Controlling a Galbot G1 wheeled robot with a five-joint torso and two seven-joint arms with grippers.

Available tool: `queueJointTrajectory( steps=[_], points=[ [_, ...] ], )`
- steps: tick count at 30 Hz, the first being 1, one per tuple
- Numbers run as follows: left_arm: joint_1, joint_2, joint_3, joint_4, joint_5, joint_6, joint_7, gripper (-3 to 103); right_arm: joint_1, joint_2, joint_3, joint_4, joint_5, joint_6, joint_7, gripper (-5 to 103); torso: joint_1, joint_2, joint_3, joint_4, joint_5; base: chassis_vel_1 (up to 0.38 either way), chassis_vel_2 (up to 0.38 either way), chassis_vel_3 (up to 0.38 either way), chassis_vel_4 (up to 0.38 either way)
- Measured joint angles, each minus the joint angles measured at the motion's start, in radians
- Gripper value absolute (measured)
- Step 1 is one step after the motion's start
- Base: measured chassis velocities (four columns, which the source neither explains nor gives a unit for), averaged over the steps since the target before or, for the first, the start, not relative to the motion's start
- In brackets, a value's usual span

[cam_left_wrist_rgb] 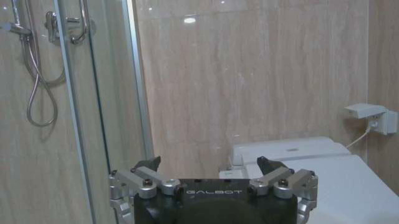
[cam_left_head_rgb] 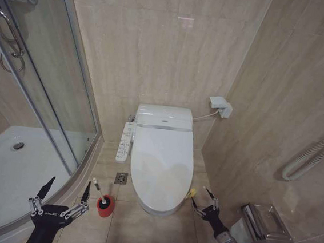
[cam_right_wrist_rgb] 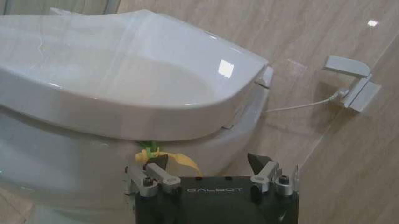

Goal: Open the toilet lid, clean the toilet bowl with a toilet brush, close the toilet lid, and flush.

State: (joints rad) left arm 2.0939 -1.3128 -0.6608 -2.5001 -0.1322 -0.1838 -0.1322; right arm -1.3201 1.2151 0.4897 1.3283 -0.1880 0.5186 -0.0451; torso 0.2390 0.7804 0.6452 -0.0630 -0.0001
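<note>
The strap loop's green end [cam_right_wrist_rgb: 149,146] goes under the lid's rim [cam_left_head_rgb: 162,164], so the hidden seat will swing up together with the lid when I lift the strap loop.
The white toilet lid [cam_left_head_rgb: 163,159] lies closed over the toilet bowl, whose inside is hidden; the bowl's outer wall [cam_right_wrist_rgb: 62,154] shows under the lid's rim [cam_right_wrist_rgb: 124,100]. A yellow-green strap loop [cam_left_head_rgb: 191,191] hangs at the lid's front right edge. My right gripper [cam_left_head_rgb: 201,199] is open just beside the strap, and in the right wrist view the strap [cam_right_wrist_rgb: 171,158] lies against one finger of the gripper [cam_right_wrist_rgb: 207,161]. The toilet brush [cam_left_head_rgb: 99,191] stands in its red holder [cam_left_head_rgb: 105,206] on the floor, left of the toilet. My left gripper [cam_left_head_rgb: 70,183] hangs open just left of the brush, holding nothing [cam_left_wrist_rgb: 209,163].
A curved glass shower door [cam_left_head_rgb: 66,101] and white shower tray [cam_left_head_rgb: 8,170] stand at the left. A control panel [cam_left_head_rgb: 125,142] sticks out on the toilet's left, with a floor drain [cam_left_head_rgb: 121,178] below it. A wall socket [cam_left_head_rgb: 221,106], a coiled cord [cam_left_head_rgb: 311,156] and a metal paper holder [cam_left_head_rgb: 264,223] line the right wall.
</note>
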Motion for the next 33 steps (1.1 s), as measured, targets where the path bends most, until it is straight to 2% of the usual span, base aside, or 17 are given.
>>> queueJointTrajectory(
  steps=[33],
  points=[
    [0.0,0.0,0.0,0.0,0.0,0.0,0.0,100,0.122,0.075,-0.017,-0.161,-0.016,0.029,0.035,88,0.0,0.0,0.0,-0.0003,-0.0004,0.0,0.0,0.0,0.0]
  ],
)
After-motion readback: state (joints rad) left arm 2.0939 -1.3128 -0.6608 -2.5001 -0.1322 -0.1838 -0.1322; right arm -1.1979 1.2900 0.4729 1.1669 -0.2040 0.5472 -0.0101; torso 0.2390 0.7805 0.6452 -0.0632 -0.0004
